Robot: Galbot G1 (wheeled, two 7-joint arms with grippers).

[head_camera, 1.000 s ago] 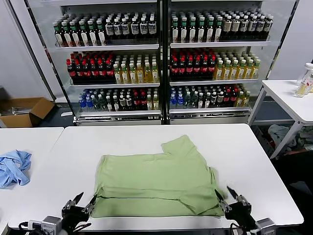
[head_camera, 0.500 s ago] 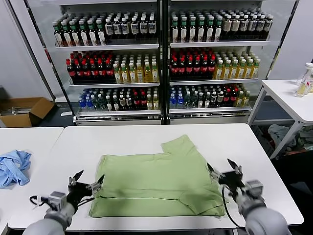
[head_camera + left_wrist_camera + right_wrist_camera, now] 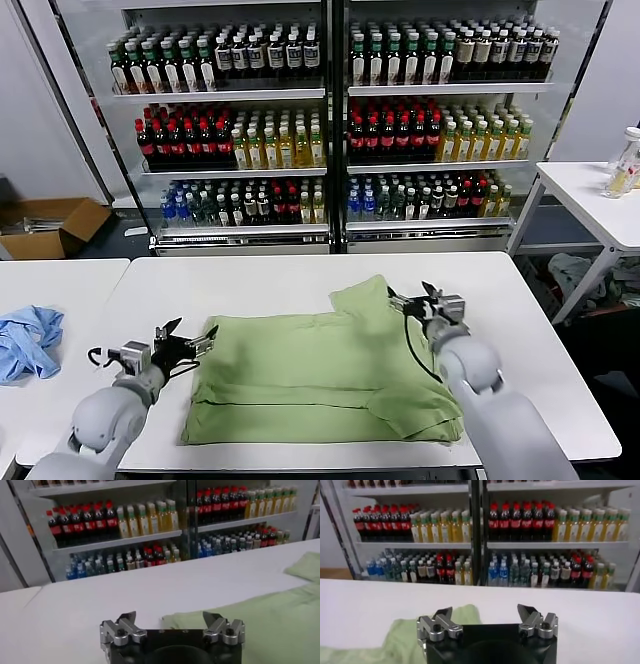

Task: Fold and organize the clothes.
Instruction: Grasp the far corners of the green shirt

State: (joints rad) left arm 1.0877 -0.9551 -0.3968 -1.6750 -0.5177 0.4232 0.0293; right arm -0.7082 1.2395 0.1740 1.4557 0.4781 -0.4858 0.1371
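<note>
My gripper will carry the shirt's far edge [image 3: 275, 319] nearer, and since that edge lies thin and limp, it will fold over while the near strip [image 3: 285, 423] stays flat.
The clothes are one light green shirt [image 3: 320, 375], lying folded into a rough rectangle on the white table [image 3: 250, 285], with one sleeve [image 3: 365, 298] sticking out at the far right. My left gripper [image 3: 185, 340] hovers open at the shirt's far left corner, nothing between its fingers; in its wrist view the left gripper [image 3: 170, 616] stands just short of the shirt's edge [image 3: 260, 615]. My right gripper [image 3: 415, 298] is open beside the sleeve at the far right. The right gripper [image 3: 483, 611] in its own view holds nothing, with the shirt [image 3: 405, 630] beside it.
A light blue garment [image 3: 28, 340] lies on the separate table at the left. Behind the table stand glass-fronted coolers full of bottles [image 3: 330, 130]. A cardboard box [image 3: 50, 225] sits on the floor far left; another white table [image 3: 590, 195] is at the right.
Both grippers have left the shirt's near edge and travelled away from me along its sides to the far corners, opening wider on the way. The shirt lies as it was.
</note>
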